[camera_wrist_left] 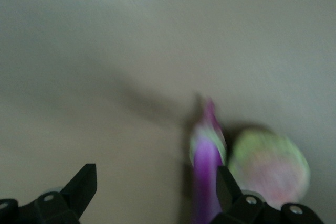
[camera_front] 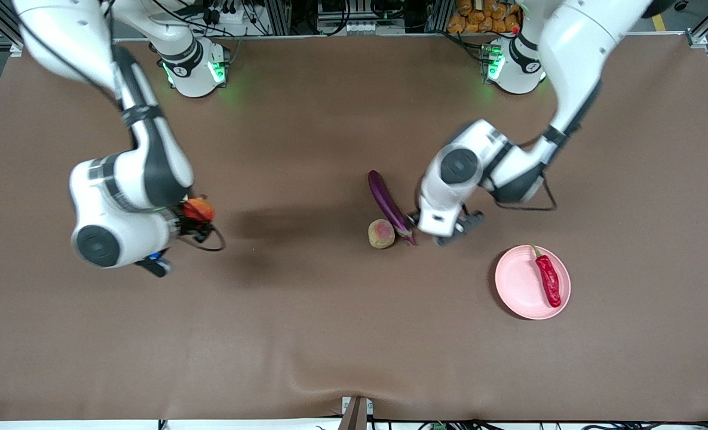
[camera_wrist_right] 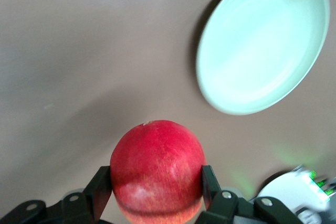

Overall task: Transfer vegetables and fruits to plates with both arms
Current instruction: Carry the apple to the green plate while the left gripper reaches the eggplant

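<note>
The eggplant's stem end [camera_front: 402, 230] has the peach lying against it, so my left gripper should grab the eggplant by its blunt end [camera_front: 377, 185] and take it to the pink plate.
My right gripper [camera_front: 197, 216] is shut on the round red pomegranate-like fruit [camera_front: 199, 209] and holds it in the air at the right arm's end of the table. In the right wrist view the fruit [camera_wrist_right: 157, 169] sits between the gripper's fingers [camera_wrist_right: 100, 192], with the empty pale green plate [camera_wrist_right: 262, 40] on the table below; that plate is hidden in the front view. My left gripper [camera_front: 414, 226] is open, low by the stem end of the purple eggplant [camera_front: 388, 205]. The peach [camera_front: 381, 233] touches the eggplant. In the left wrist view one finger [camera_wrist_left: 227, 184] stands beside the eggplant [camera_wrist_left: 206, 166] and peach [camera_wrist_left: 269, 163]. The red chili [camera_front: 548, 279] lies on the pink plate [camera_front: 518, 280].
The brown table cover [camera_front: 330, 334] spreads wide around the objects. The arms' green-lit bases [camera_front: 195, 68] stand at the edge farthest from the front camera.
</note>
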